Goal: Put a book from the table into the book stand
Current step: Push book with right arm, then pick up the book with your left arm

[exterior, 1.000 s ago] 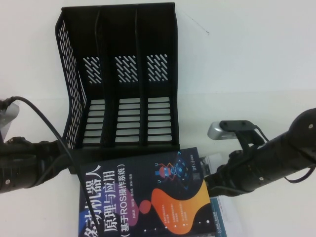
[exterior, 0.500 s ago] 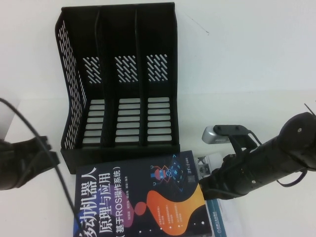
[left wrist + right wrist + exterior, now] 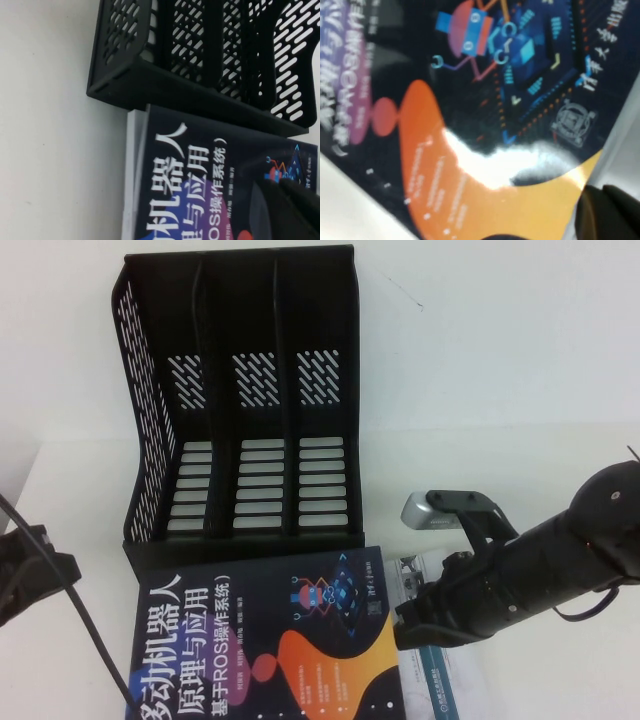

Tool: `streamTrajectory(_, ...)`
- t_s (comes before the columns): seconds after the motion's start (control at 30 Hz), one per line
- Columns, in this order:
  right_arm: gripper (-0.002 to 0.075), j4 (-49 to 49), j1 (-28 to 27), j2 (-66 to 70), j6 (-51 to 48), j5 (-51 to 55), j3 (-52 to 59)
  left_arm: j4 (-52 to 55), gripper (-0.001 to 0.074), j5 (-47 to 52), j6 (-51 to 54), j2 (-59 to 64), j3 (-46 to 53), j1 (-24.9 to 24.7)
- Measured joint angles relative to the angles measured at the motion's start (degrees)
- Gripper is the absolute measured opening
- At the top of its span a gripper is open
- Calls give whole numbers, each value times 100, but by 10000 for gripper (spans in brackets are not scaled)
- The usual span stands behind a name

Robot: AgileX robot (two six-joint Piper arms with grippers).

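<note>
I should take the navy book with my left gripper by its opposite edge, because the white book sticks out under the navy book's edge at my right gripper.
The black three-compartment book stand stands at the back of the white table, with nothing in its compartments. The dark navy book lies face up just in front of it, running off the near edge of the high view. My right gripper is shut and empty, resting against the book's right edge; the right wrist view shows the cover filling most of the frame with the gripper at the edge. My left gripper is a dark shape at the corner of the left wrist view, which also shows the book and stand. The left arm is far left.
A second book with a white cover and teal spine lies under the navy book's right side, below my right arm. A cable runs from the left arm past the navy book's left edge.
The navy book has slid to the left and nearer, away from the stand's base, with my right gripper moving along on its edge. The left arm has drawn back to the far left.
</note>
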Motion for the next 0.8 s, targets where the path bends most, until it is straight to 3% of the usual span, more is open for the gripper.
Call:
streamTrajectory(0.3, 1, 423, 12, 1, -240, -111, 0, 71, -2, 82, 65, 0, 0, 0)
streamTrajectory(0.57, 1, 209, 10, -619, -99, -690, 161, 703, -2, -472, -226, -9, 0, 117)
streamTrajectory(0.8, 1, -74, -445, -1714, 104, -938, 549, 717, -2, 1, -74, -9, 0, 361)
